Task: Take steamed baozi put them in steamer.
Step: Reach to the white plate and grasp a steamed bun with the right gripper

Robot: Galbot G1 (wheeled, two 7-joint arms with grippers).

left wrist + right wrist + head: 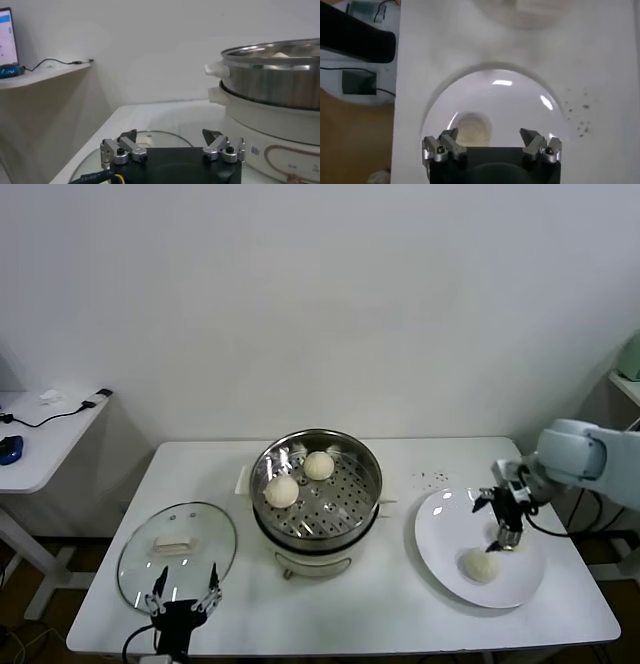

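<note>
I can see the baozi at the plate's front (479,566) clear ahead of my right gripper's open fingers. I should go on down until they straddle its sides (472,132) before I close them.
The steamer (316,484) stands mid-table with two baozi (282,491) (319,465) on its perforated tray. Two baozi (479,564) lie on the white plate (445,559) at the right; in the right wrist view one shows just beyond the fingers. My right gripper (508,539) (490,137) is open and empty, hovering over the plate just behind that baozi. My left gripper (182,596) (170,137) is open and empty, parked at the table's front left over the glass lid. A fourth baozi is on the plate, partly hidden by my right gripper.
The round glass lid (177,554) with a white handle lies at the front left of the table. Dark crumbs (432,478) speckle the table behind the plate. A side desk (40,434) with cables stands to the far left.
</note>
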